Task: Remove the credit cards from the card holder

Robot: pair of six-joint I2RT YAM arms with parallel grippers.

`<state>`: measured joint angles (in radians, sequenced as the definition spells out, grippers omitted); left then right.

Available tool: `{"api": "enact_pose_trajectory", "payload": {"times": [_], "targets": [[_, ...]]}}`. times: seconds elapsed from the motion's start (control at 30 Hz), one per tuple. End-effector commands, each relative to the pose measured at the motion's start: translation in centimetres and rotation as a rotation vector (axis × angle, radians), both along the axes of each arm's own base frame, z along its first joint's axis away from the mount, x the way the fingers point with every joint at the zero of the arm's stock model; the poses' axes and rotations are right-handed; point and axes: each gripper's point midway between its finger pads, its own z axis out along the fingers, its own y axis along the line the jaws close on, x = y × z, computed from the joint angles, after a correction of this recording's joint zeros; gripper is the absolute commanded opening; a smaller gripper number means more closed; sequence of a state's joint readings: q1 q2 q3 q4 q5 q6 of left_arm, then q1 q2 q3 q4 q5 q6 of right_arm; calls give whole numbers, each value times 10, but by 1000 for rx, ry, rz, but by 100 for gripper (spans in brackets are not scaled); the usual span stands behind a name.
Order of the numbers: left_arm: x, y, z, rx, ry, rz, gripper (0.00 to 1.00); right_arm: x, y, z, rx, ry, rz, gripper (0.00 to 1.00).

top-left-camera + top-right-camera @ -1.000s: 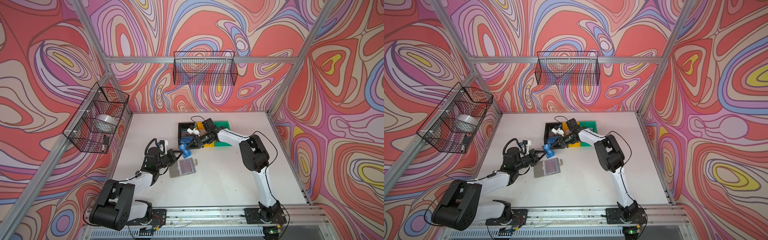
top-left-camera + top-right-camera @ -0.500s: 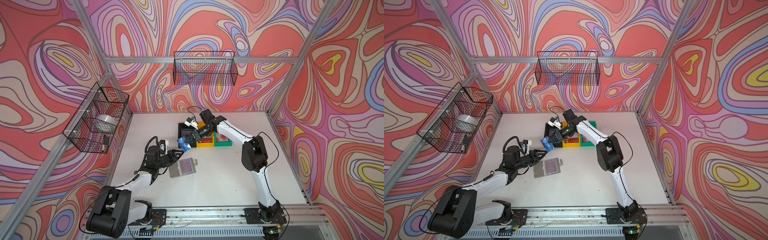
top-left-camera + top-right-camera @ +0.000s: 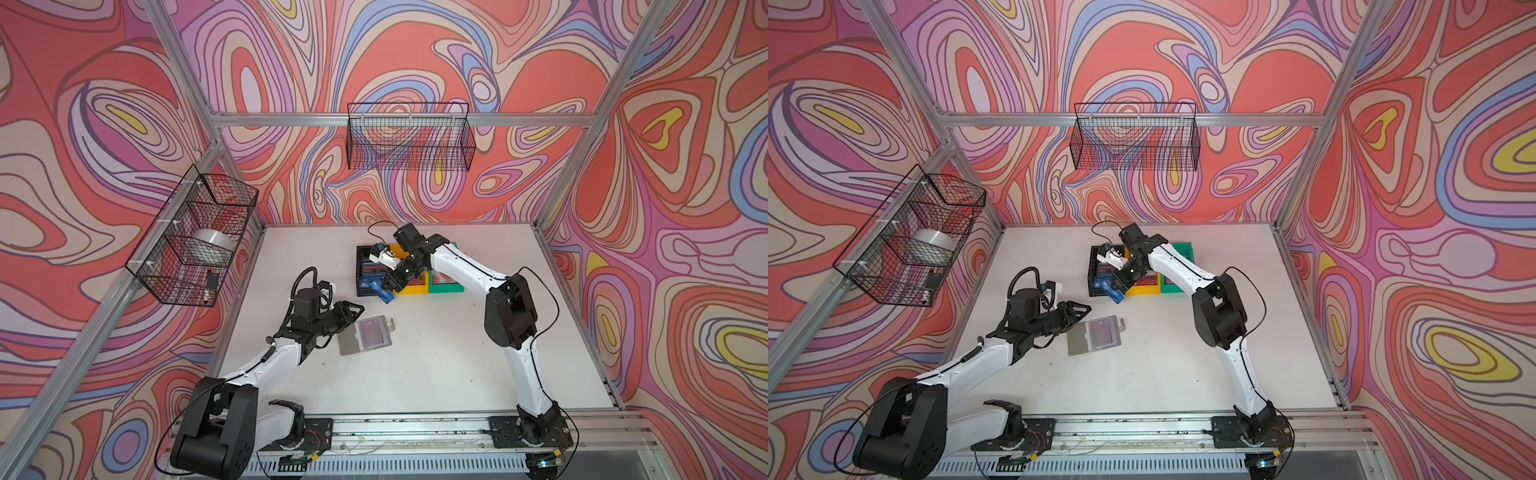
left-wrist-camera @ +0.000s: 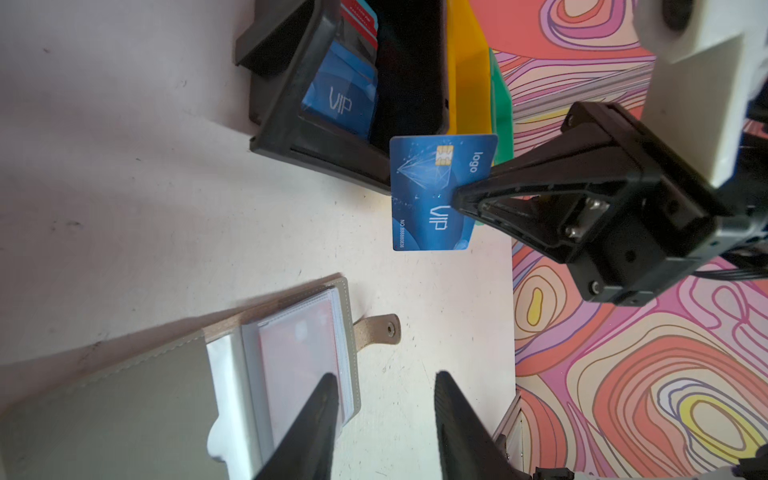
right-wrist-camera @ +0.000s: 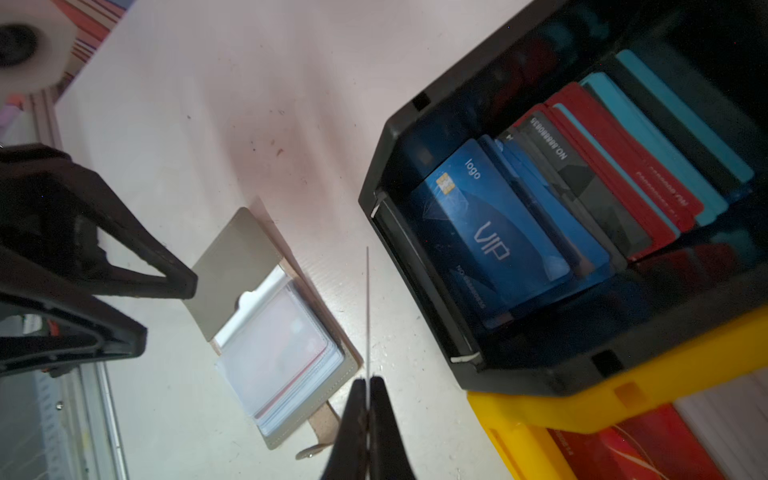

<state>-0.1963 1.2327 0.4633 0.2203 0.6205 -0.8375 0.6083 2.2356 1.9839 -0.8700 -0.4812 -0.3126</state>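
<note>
Next, my right gripper turns the blue credit card straight above the cards inside before it lowers the card, because the card is slanted across the black bin's front corner.
The grey card holder lies open on the white table, a red card showing through its top sleeve. My left gripper stands open just left of the holder, nothing between its fingers. My right gripper is shut on a blue credit card, held on edge above the table at the front corner of the black bin. In the right wrist view that blue credit card shows edge-on.
The black bin holds several blue, red, teal and dark cards. A yellow bin and a green bin stand beside it. Wire baskets hang on the back wall and the left wall.
My right gripper has shifted the blue card a little at the black bin's front. My left gripper has opened beside the holder.
</note>
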Motion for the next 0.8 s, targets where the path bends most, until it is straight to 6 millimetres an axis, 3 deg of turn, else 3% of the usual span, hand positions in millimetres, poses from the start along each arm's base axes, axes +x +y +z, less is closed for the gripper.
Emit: {"api": "enact_pose_trajectory", "payload": {"times": [0.0,0.3,0.5,0.77], "targets": [[8,-1,6,-9,-20,-5,41,23,2,45,36,-224,6,0],[6,5,4,4,-5,36,41,30,5,63,34,-445,138,0],[7,8,6,16,-12,53,41,24,9,57,3,-517,282,0],[11,8,10,30,-21,52,41,39,10,36,-112,-598,391,0]]}}
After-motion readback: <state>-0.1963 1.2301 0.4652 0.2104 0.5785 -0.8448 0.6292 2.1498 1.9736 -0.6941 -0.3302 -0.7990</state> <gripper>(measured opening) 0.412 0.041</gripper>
